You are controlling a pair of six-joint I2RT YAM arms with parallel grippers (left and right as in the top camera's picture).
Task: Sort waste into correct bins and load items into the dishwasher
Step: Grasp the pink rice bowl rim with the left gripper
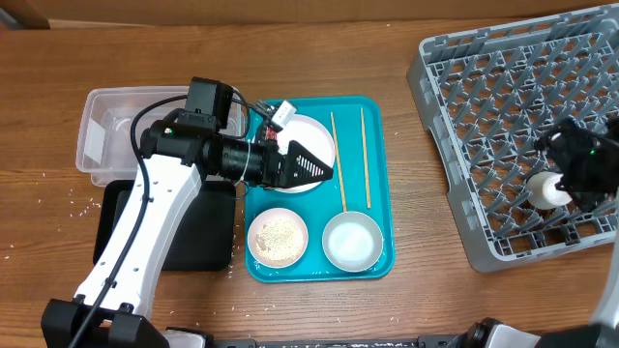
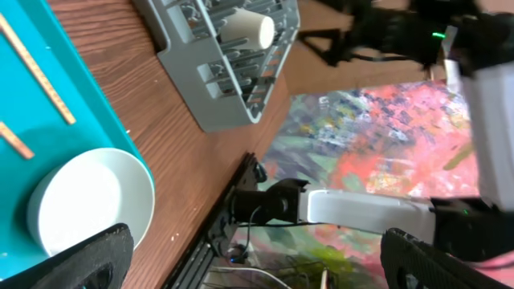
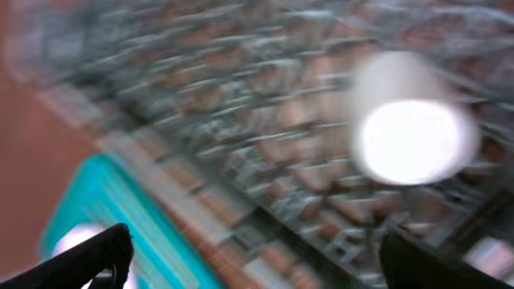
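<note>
With rice in the pink bowl (image 1: 278, 239), my left gripper next empties the bowl into the black tray (image 1: 201, 228) before the bowl goes into the grey dish rack.
My left gripper (image 1: 311, 162) is open and empty, hovering over the round white plate (image 1: 308, 135) at the back of the teal tray. Two wooden chopsticks (image 1: 338, 159) lie on the tray to its right. A pink bowl of rice (image 1: 278, 238) and an empty white bowl (image 1: 351, 241) sit at the tray's front. In the left wrist view the jaws (image 2: 257, 257) are open, with the empty bowl (image 2: 88, 205) at the lower left. My right gripper (image 1: 573, 179) is open beside the white cup (image 1: 546, 189), which lies in the grey dish rack (image 1: 484, 116). The right wrist view is blurred; it shows the open jaws (image 3: 257, 249) and the cup (image 3: 409, 132). The red wrapper is partly visible on the plate, beside my left gripper.
The clear tub (image 1: 121, 111) stands at the back left, with the black tray (image 1: 198, 232) in front of it under my left arm. The teal tray (image 1: 377, 174) lies mid-table. Loose rice grains (image 1: 68, 203) are scattered on the wooden table at the left.
</note>
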